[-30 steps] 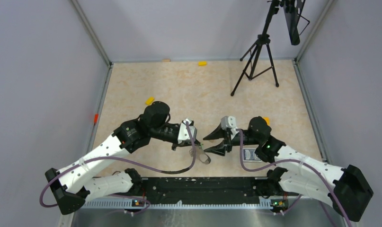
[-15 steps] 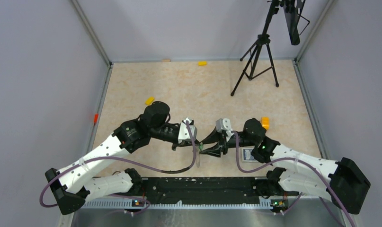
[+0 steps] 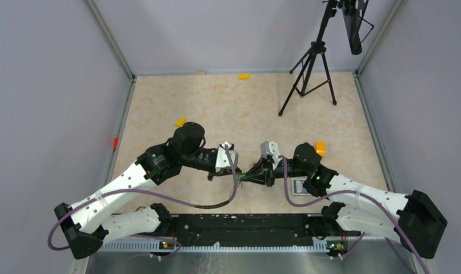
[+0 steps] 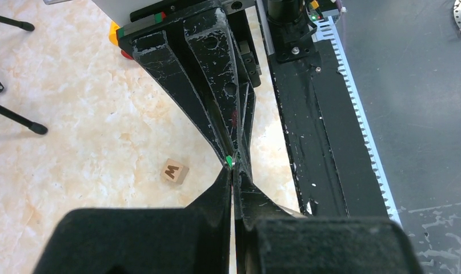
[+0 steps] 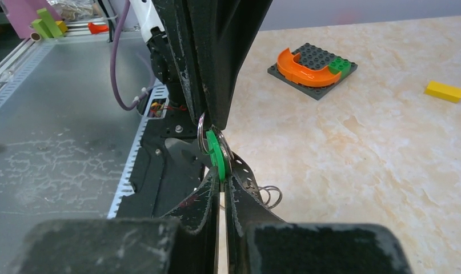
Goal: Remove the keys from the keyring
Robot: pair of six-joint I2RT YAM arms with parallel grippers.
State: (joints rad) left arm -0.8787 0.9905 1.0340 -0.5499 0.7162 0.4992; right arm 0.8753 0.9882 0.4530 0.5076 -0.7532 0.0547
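I should open my left gripper, which pinches the keyring [image 5: 217, 150] against the green key's head, then back away and grip the keyring lower down, near the grey band [image 5: 245, 173].
My two grippers meet tip to tip just above the table's near middle. The left gripper [image 3: 235, 173] [image 4: 233, 171] is shut on the keyring's metal ring [image 5: 201, 127]. Below it the grey holed band of the keyring [image 5: 246, 173] hangs behind my right fingers, with small wire loops [image 5: 270, 196] beside it. The right gripper [image 3: 249, 176] [image 5: 222, 178] is shut on the green head of one of the keys [image 5: 217, 153]. That key shows only as a green speck [image 4: 229, 160] in the left wrist view. The other keys are hidden between the fingers.
A small wooden cube [image 4: 175, 170] lies on the table just behind the grippers. A grey brick plate with an orange arc [image 5: 312, 63] [image 3: 301, 186] sits under the left arm. Yellow blocks [image 3: 181, 121] [image 3: 244, 76], an orange block [image 3: 320, 148] and a black tripod [image 3: 311, 68] stand farther back.
The right gripper has moved left to the left gripper's tips and shut on the green key. The left arm has held still, still shut.
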